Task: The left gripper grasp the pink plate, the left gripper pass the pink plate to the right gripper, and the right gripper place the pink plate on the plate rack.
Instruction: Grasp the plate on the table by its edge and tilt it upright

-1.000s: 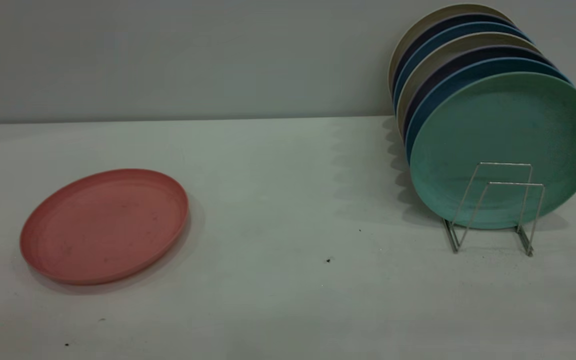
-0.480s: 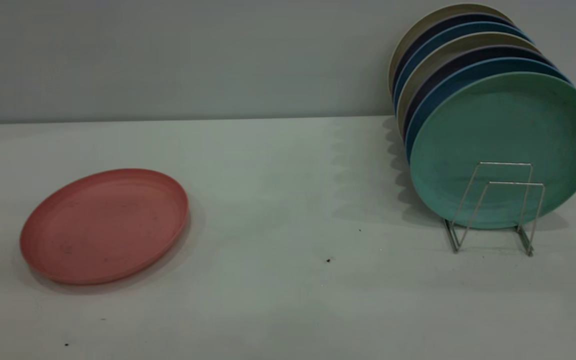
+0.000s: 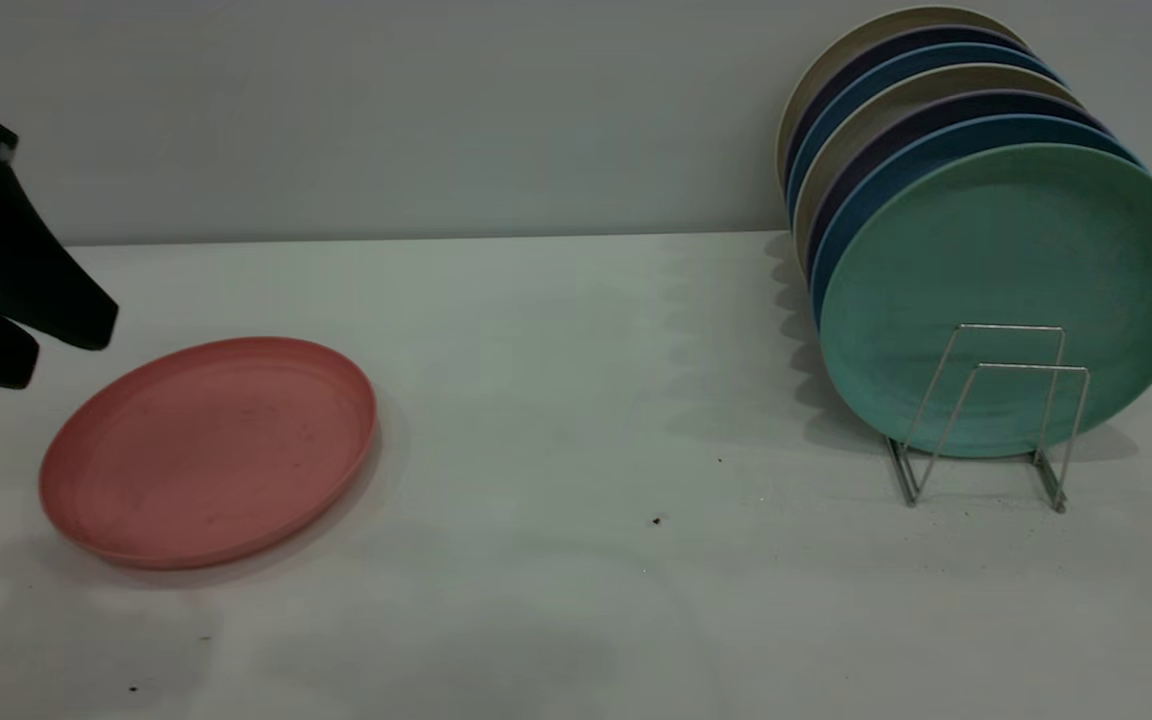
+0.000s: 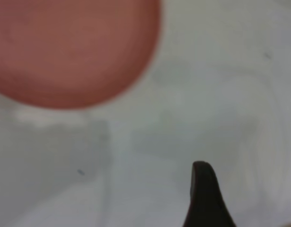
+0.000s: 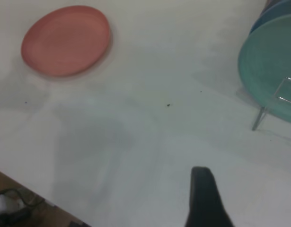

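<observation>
I should now move my left gripper's open fingers, which face the pink plate's free rim (image 3: 54, 462), down beside the plate until they are on both sides of that rim (image 3: 61, 510).
The pink plate (image 3: 206, 455) lies flat on the white table at the left; it also shows in the left wrist view (image 4: 69, 47) and the right wrist view (image 5: 66, 40). My left gripper (image 3: 66, 345) hangs at the left edge, just above and behind the plate's far-left rim, jaws apart and empty, not touching it. The plate rack (image 3: 1031, 368) stands at the right with its two front wire loops free. My right gripper (image 5: 230, 203) is out of the exterior view, high above the table's front, with one finger (image 5: 203, 194) showing and bare table on both sides of it.
A teal-green plate (image 3: 1006, 250) stands on edge in the rack, with several blue, dark and beige plates (image 3: 896, 90) stacked behind it against the wall. Small dark specks (image 3: 656, 520) lie mid-table. The table's front edge and cables (image 5: 13, 208) show below.
My left gripper has come into the exterior view from the left edge and casts a shadow by the plate. The pink plate and the rack have not moved.
</observation>
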Controlling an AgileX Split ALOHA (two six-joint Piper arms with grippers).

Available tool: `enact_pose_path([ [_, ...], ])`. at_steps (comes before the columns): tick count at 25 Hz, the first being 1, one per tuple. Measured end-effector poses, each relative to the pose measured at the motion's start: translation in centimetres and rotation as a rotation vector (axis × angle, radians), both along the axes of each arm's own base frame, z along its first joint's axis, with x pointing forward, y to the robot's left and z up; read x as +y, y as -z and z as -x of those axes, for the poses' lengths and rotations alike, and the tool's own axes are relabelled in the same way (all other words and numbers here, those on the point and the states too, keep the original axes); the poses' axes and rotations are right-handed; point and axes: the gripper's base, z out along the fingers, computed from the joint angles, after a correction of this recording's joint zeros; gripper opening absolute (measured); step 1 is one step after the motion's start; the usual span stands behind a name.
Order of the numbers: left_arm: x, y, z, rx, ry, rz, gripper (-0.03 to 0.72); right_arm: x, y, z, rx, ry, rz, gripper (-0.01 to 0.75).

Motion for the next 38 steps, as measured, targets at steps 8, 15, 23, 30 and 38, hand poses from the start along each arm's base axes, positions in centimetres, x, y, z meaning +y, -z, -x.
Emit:
enact_pose_path([
  [8,7.6,4.8,-3.7,0.061,-0.189,0.090,0.494,-0.1,-0.1,-0.1,-0.017,0.014,-0.003,0.490],
  [15,10.2,10.6,-4.7,0.147,-0.290,0.171,0.494,-0.2,-0.2,-0.3,-0.024,0.036,-0.018,0.490],
  [23,10.1,14.5,-5.0,0.199,-0.346,0.159,0.494,-0.2,-0.3,-0.3,-0.032,0.043,-0.018,0.490],
  [30,9.7,16.4,-6.3,0.174,-0.377,0.189,0.460,-0.4,-0.3,-0.8,-0.043,0.066,-0.019,0.490],
  [38,7.6,17.3,-7.8,0.164,-0.341,0.227,0.358,-0.4,0.8,-2.4,0.050,0.071,-0.017,0.490],
])
